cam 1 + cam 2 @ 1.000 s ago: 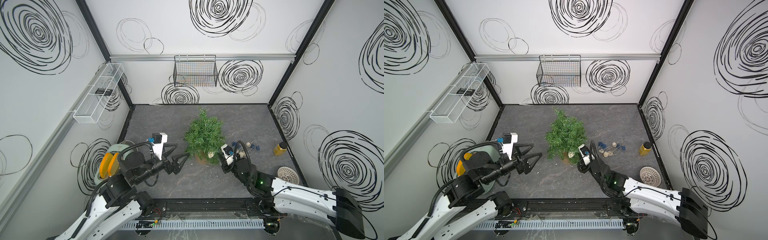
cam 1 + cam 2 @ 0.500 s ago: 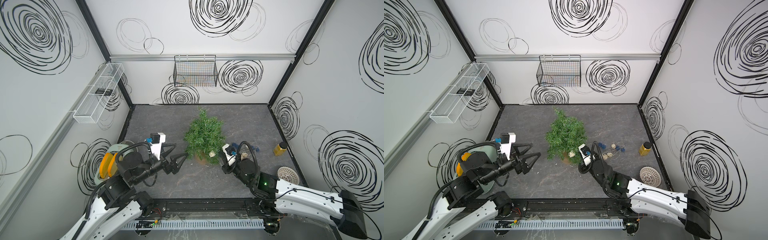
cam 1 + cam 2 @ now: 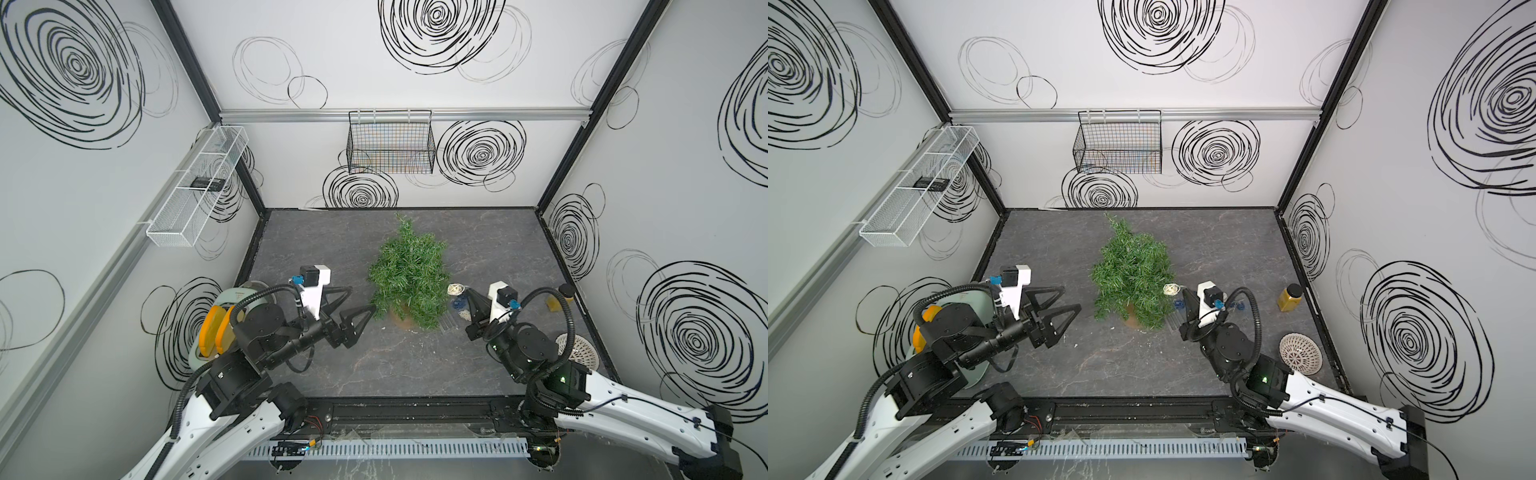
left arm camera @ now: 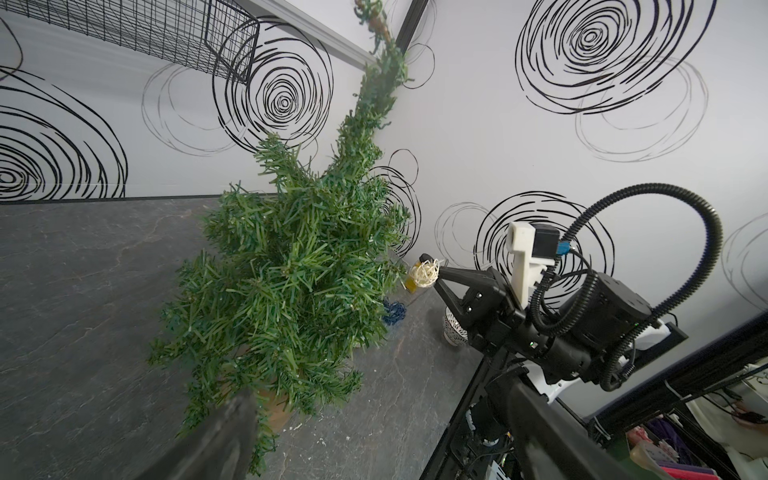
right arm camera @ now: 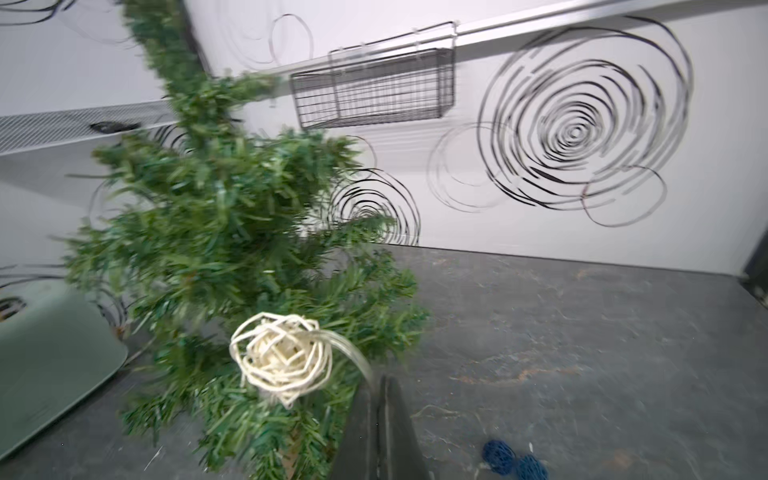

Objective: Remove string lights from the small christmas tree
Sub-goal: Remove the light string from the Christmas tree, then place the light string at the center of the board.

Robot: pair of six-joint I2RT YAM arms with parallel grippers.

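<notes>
My right gripper should now pull the cream ball (image 3: 456, 289) away until it gets to the open tabletop (image 3: 481, 272) and then let go, because the ball hangs free of the tree's outer needles.
The small christmas tree (image 3: 409, 278) (image 3: 1133, 276) stands mid-table in its tan pot (image 3: 400, 321), bushy and green. My right gripper (image 3: 467, 291) (image 3: 1185, 291) (image 5: 380, 380) is shut on the pale wire of the string lights, right beside the tree's lower right branches. A cream woven ball (image 3: 456, 289) (image 4: 424, 274) (image 5: 282, 357) hangs off the wire just beyond the fingertips, level with the outer needles. Dark blue balls (image 3: 458, 304) (image 5: 513, 459) lie on the table below. My left gripper (image 3: 362, 298) (image 3: 1071, 297) is open and empty, just left of the tree.
A yellow jar (image 3: 559, 299) and a white openwork bowl (image 3: 577, 351) sit by the right wall. A pale green appliance (image 5: 54, 357) stands at the left behind my left arm. A black wire basket (image 3: 390, 145) hangs on the back wall, a white mesh shelf (image 3: 195, 191) on the left wall.
My right gripper has closed on the wire and drawn back to the right, taking the cream ball out of the lower branches. The left arm has barely moved.
</notes>
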